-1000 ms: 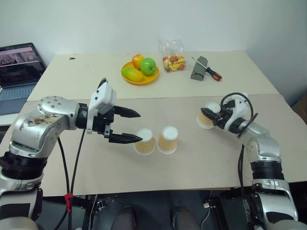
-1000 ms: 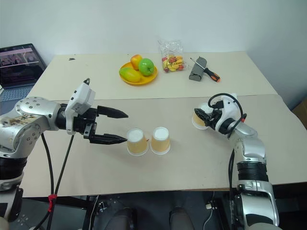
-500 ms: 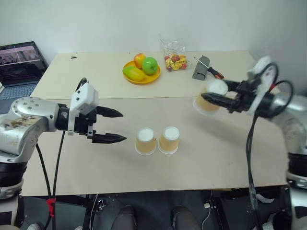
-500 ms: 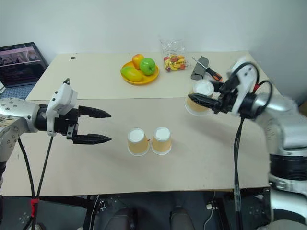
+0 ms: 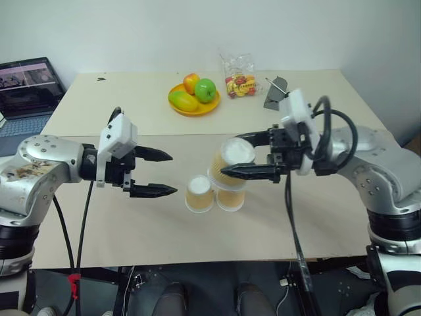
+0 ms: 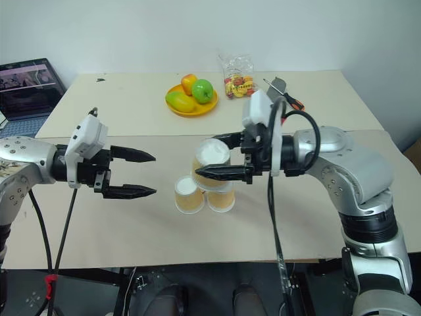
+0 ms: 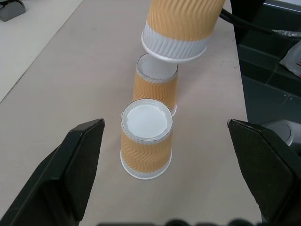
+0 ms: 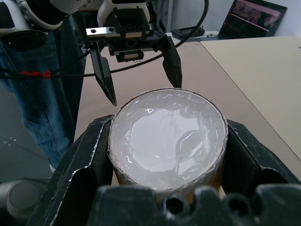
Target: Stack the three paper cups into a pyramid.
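I should keep moving the cup in my right gripper toward their middle [image 5: 215, 193] until it rests on both standing cups, as the third cup's rim [image 5: 225, 185] faces down above them.
Two paper cups stand upside down side by side on the table, the left one [image 5: 199, 193] and the right one [image 5: 230, 199]. The third cup [image 5: 231, 162] hangs base-up and slightly tilted just above the right one, with my right gripper [image 5: 231, 157] shut on its sides. In the right wrist view its white base [image 8: 167, 136] sits between the two black fingers [image 8: 89, 160]. My left gripper [image 5: 173, 174] stands open to the left of the standing cups, pointing at them and a little apart from the near cup [image 7: 146, 136].
At the back of the table are an orange plate of fruit [image 5: 192, 99], a bag of sweets [image 5: 238, 78] and a tool with a screwdriver [image 5: 283, 95]. A laptop [image 5: 26, 85] sits at the far left. The table's front edge [image 5: 197, 258] is a fair way in front of the cups.
My right gripper has carried its cup from the right side of the table up and leftward to just above the two standing cups. The left gripper has eased slightly away from the left cup.
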{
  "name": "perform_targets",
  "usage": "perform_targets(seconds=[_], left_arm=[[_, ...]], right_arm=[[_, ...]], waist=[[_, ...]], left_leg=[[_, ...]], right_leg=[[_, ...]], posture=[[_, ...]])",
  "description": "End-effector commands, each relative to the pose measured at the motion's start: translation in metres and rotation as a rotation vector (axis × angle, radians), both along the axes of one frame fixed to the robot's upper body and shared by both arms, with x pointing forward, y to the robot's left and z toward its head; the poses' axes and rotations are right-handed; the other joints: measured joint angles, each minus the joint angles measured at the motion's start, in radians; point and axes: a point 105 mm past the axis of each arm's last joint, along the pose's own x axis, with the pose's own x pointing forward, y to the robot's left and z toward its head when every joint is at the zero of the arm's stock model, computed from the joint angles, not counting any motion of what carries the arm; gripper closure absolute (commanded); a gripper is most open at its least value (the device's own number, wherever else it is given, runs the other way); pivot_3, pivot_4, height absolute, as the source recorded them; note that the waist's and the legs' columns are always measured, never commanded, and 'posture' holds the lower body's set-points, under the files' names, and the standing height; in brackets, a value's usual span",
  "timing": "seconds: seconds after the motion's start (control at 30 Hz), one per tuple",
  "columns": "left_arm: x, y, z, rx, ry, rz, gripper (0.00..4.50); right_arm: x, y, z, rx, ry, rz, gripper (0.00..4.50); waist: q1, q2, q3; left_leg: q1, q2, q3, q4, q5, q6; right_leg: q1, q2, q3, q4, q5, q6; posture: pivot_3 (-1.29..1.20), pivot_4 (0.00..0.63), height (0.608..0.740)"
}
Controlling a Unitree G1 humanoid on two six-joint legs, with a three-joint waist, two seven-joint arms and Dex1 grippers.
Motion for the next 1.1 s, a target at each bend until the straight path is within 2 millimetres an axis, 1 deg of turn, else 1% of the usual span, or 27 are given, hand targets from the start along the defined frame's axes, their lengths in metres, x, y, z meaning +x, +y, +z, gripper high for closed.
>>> perform_targets(seconds=[0.03,0.23,0.53,0.73,1.1], left_arm=[[-0.001,-0.005,0.009,-0.002,-0.04,-0.028,0.0],[-0.001,-0.008,0.01,0.001,-0.043,-0.051,0.0],[0.0,-0.011,0.01,0.0,-0.038,-0.066,0.0],[-0.001,-0.01,0.01,0.001,-0.037,-0.065,0.0],[-0.001,-0.008,0.01,0.003,-0.038,-0.046,0.0]], right_arm=[[-0.002,0.007,0.004,-0.01,-0.027,0.035,1.74],[0.003,0.015,-0.003,-0.019,0.016,0.057,1.74],[0.026,0.025,-0.019,-0.051,0.052,0.053,1.74],[0.038,0.024,-0.026,-0.07,0.057,0.049,1.74],[0.045,0.022,-0.027,-0.084,0.057,0.055,1.74]], waist=[[0.0,0.0,0.0],[-0.003,0.0,0.0],[-0.004,0.0,0.0],[-0.004,0.0,0.0],[-0.004,0.0,0.0]], left_leg=[[0.0,0.0,0.0,0.0,0.0,0.0],[0.001,0.0,0.0,0.0,0.0,0.0],[0.001,0.0,0.0,0.0,0.0,0.0],[0.001,0.0,0.0,0.0,0.0,0.0],[0.001,0.0,0.0,0.0,0.0,0.0]], right_leg=[[0.0,0.0,0.0,0.0,0.0,0.0],[0.0,0.0,0.0,0.0,0.0,0.0],[0.0,0.001,0.0,0.0,0.0,0.0],[0.0,0.0,0.0,0.002,0.0,0.0],[0.0,0.001,0.0,0.002,0.0,0.0]], posture=[[0.0,0.15,0.74],[0.0,0.15,0.74],[0.0,0.15,0.74],[0.0,0.15,0.74],[0.0,0.15,0.74]])
